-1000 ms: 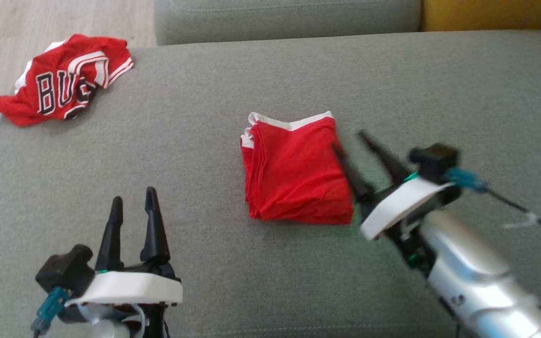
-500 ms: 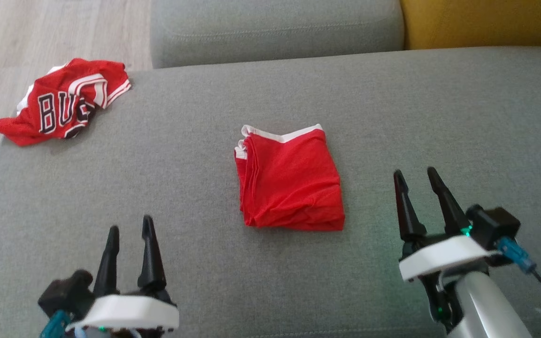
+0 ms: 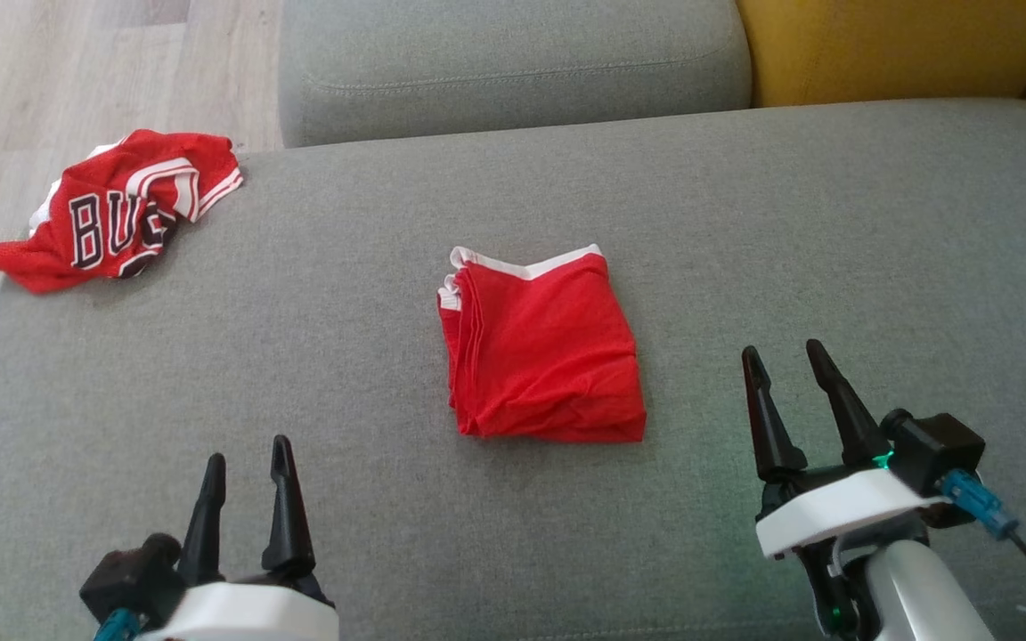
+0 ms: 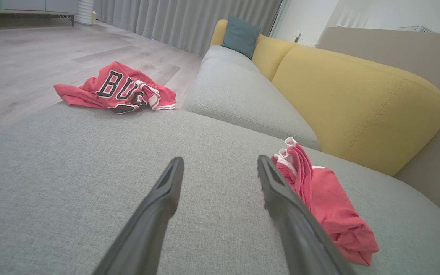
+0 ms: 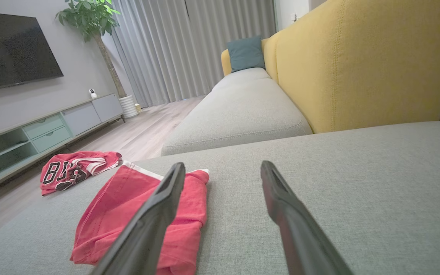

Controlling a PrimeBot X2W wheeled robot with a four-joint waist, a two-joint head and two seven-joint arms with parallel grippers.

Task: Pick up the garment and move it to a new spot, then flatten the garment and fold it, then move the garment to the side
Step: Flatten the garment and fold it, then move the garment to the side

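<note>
The layers [image 3: 463,352] are stacked close together, so I expect the folded red garment [image 3: 549,351] to come along as one bundle and stay folded when I move it aside.
A folded red garment [image 3: 541,351] with a white band along its far edge lies flat in the middle of the grey sofa seat [image 3: 834,231]. The same folded garment [image 4: 321,198] sits to the right of the left fingers, and the garment [image 5: 136,214] lies left of the right fingers. My left gripper [image 3: 246,456] is open at the lower left, well clear of it. My right gripper [image 3: 784,354] is open at the lower right, a short way to the garment's right, holding nothing.
A crumpled red jersey [image 3: 117,206] with black lettering lies at the seat's far left corner, partly over the edge. A second grey cushion [image 3: 513,62] and a yellow backrest [image 3: 896,44] stand behind. Wooden floor [image 3: 50,80] lies to the left.
My right gripper has drawn back from the garment's right edge to the lower right and points forward, nearly level. The camera has tilted, shifting the whole picture downward.
</note>
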